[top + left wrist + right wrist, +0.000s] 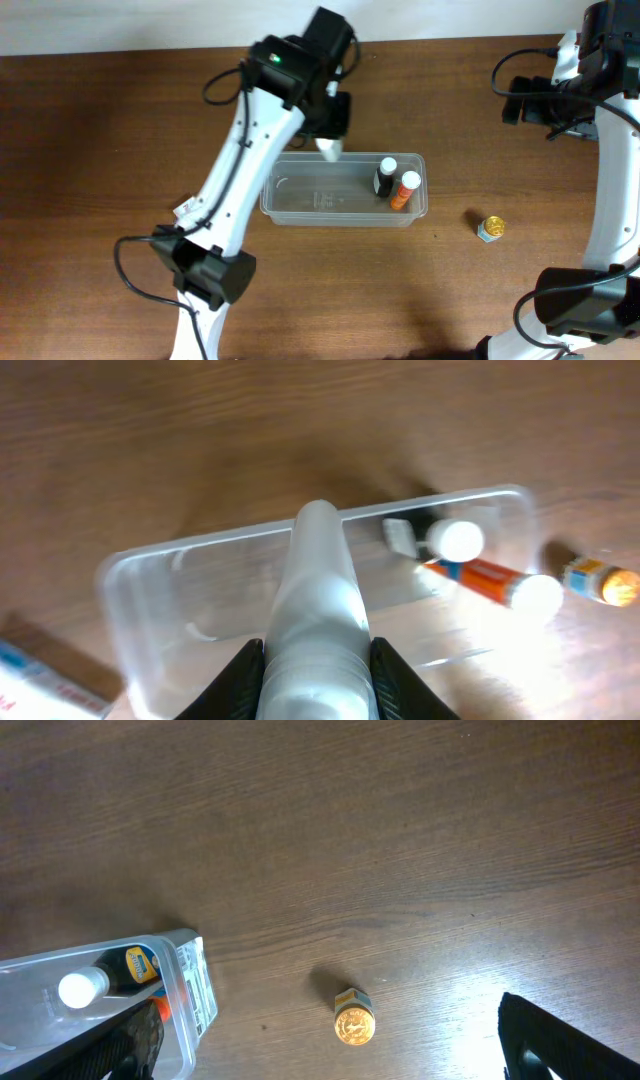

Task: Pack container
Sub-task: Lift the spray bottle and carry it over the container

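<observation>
The whitish bottle point(329, 149) is upright and the space point(362, 190) beside the dark bottle is open. My left gripper keeps going there and moves down until the whitish bottle stands inside.
The container point(300, 205) is a clear plastic tub at the table's middle. At its right end it holds a dark bottle with a white cap point(386, 176) and an orange bottle with a white cap point(404, 189). My left gripper point(332, 128) is shut on a whitish tube-shaped bottle point(318, 610) and holds it above the container's back rim point(220, 540). My right gripper point(545, 105) is open and empty, high at the back right. A small gold-capped jar point(490, 229) stands on the table right of the container; it also shows in the right wrist view point(353, 1021).
A flat box with blue and red print point(40, 680) lies on the table beside the container's left end, at the left wrist view's edge. Black cables point(225, 85) hang off both arms. Bare wood surrounds the container.
</observation>
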You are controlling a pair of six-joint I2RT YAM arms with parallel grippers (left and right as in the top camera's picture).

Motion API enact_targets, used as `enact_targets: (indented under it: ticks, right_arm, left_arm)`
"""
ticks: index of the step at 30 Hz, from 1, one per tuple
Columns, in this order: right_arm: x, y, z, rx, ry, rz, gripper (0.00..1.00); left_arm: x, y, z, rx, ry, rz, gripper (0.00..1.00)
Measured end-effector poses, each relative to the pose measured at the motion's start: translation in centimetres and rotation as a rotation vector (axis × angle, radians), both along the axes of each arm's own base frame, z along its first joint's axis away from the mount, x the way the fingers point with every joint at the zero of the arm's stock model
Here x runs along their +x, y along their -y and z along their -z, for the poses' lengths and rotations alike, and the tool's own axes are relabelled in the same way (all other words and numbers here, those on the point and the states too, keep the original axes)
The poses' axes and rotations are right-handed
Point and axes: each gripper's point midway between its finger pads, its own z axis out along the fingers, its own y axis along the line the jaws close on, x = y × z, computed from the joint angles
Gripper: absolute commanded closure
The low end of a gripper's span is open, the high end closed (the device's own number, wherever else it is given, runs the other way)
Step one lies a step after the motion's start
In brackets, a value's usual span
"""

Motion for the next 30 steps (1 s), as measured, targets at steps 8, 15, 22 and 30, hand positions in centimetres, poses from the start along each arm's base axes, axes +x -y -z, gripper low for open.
enact_targets:
  ticks: [8,15,22,30]
  right_arm:
    - [0.0,0.0,0.0,0.0,0.0,0.0,0.02]
    - [0.0,0.0,0.0,0.0,0.0,0.0,0.02]
    - [0.0,0.0,0.0,0.0,0.0,0.0,0.01]
    - [0.0,0.0,0.0,0.0,0.0,0.0,0.02]
  left_arm:
    - [-1.5,3.8,0.5,-0.037,0.0,-0.013,0.96]
    - [-1.3,4.0,3.0,-0.021,-0.04,-0.05,0.95]
    - [-1.3,4.0,5.8,0.007,-0.076,-0.063,0.95]
    - [-1.3,4.7,9.0,-0.013,-0.119,-0.082,0.95]
